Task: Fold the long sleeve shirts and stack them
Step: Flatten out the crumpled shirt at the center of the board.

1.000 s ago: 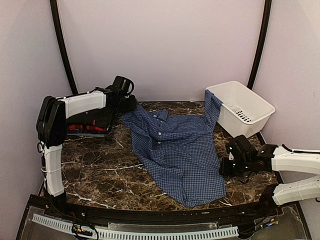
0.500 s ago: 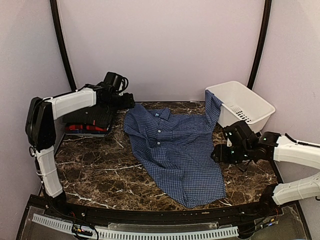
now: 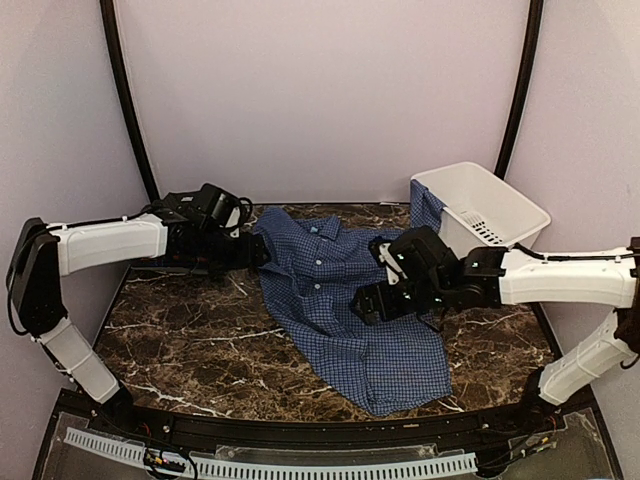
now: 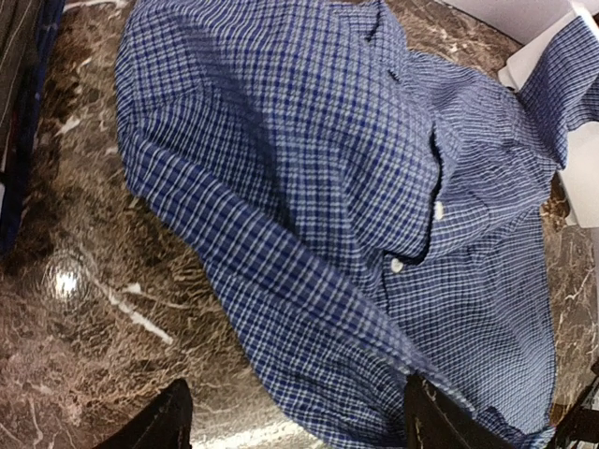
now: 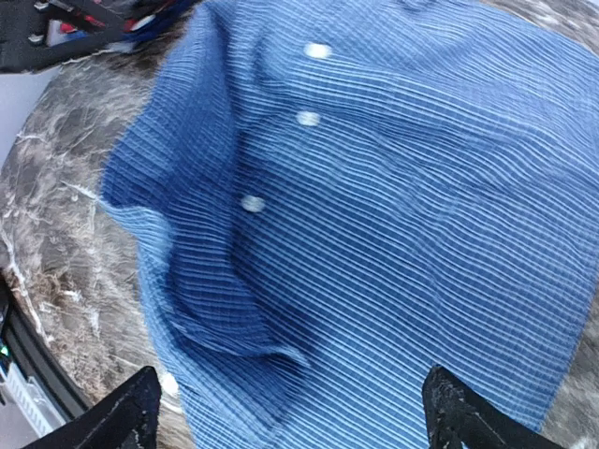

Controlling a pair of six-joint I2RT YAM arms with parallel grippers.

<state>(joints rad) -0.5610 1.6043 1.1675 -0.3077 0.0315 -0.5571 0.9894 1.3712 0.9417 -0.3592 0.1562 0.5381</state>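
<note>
One sleeve (image 3: pixel 427 209) is hanging limp over the basket's rim (image 3: pixel 424 183), so it will slip off and the basket will stay in place when I pull the shirt.
A blue checked long sleeve shirt (image 3: pixel 350 300) lies spread face up on the marble table (image 3: pixel 190 340), buttons showing. One of its sleeves (image 3: pixel 426 207) hangs over the basket's rim. My left gripper (image 3: pixel 250 252) hovers open at the shirt's left shoulder; in the left wrist view the gripper (image 4: pixel 299 412) straddles a fold of the shirt (image 4: pixel 328 187) without holding it. My right gripper (image 3: pixel 368 300) is open over the shirt's middle; its wrist view shows the gripper (image 5: pixel 295 398) wide above the button placket (image 5: pixel 309 119). A dark folded shirt (image 4: pixel 17 112) lies at the far left, mostly hidden.
A white plastic basket (image 3: pixel 495 215) stands tilted at the back right corner. The left arm (image 3: pixel 110 245) stretches across the back left of the table. A black rail (image 3: pixel 300 435) runs along the near edge.
Both grippers have opened. The left arm swung from the stack at the back left toward the shirt's shoulder. The right arm reached left from the shirt's right edge to over its middle.
</note>
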